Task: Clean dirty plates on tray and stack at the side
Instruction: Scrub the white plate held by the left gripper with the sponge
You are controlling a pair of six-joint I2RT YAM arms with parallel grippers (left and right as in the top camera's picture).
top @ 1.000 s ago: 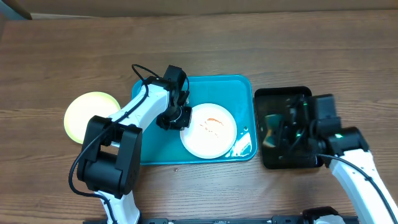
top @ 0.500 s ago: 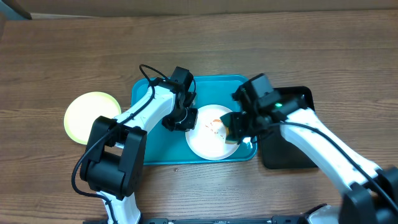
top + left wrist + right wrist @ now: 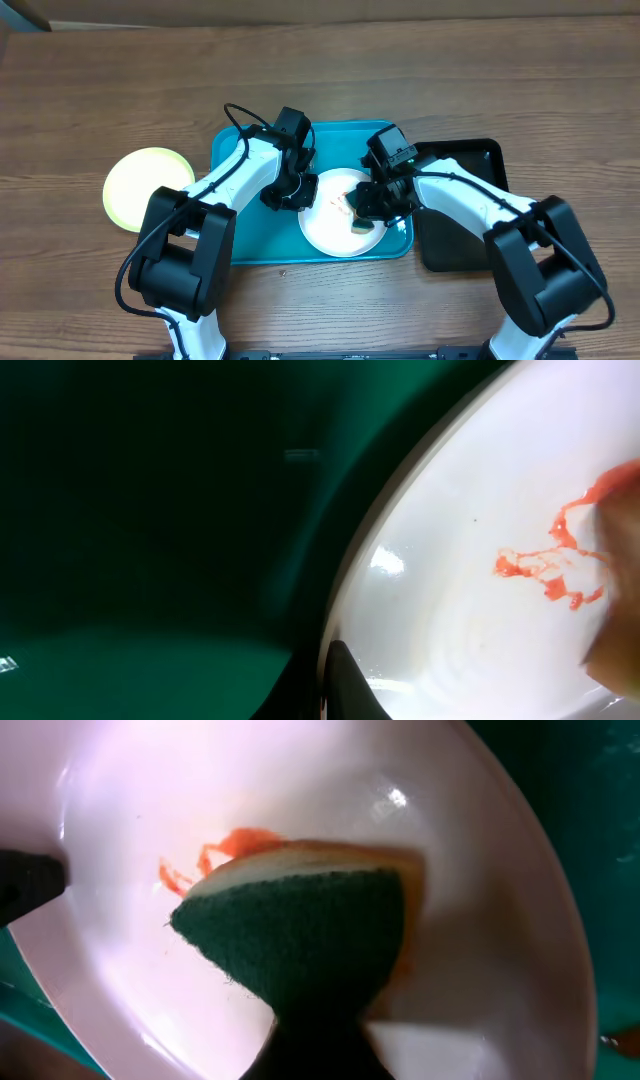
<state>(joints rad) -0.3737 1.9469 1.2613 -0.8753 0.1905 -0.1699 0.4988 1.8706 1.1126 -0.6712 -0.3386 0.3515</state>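
Note:
The sauce smear shows uncovered past the sponge's edge (image 3: 358, 223), so next my right gripper wipes the sponge back across the smear (image 3: 343, 205) while my left gripper holds the plate's rim.
A white plate (image 3: 325, 228) with an orange-red sauce smear lies on the teal tray (image 3: 240, 150), at its right half. My left gripper (image 3: 290, 190) is shut on the plate's left rim; the left wrist view shows the finger (image 3: 335, 695) over the rim, the plate (image 3: 470, 620) and the sauce (image 3: 545, 565). My right gripper (image 3: 368, 203) is shut on a green-and-yellow sponge (image 3: 300, 940) that presses on the plate (image 3: 130, 810), partly covering the sauce (image 3: 215, 855). A pale yellow-green plate (image 3: 145, 185) lies on the table left of the tray. No second white plate shows.
A smaller black tray (image 3: 460, 240) stands just right of the teal tray, under my right arm. The wooden table (image 3: 100, 80) runs all round. A cable loops above my left wrist.
My right arm has swung left from the black tray with the sponge and set it on the white plate's sauce. My left gripper shifted slightly right, still on the rim.

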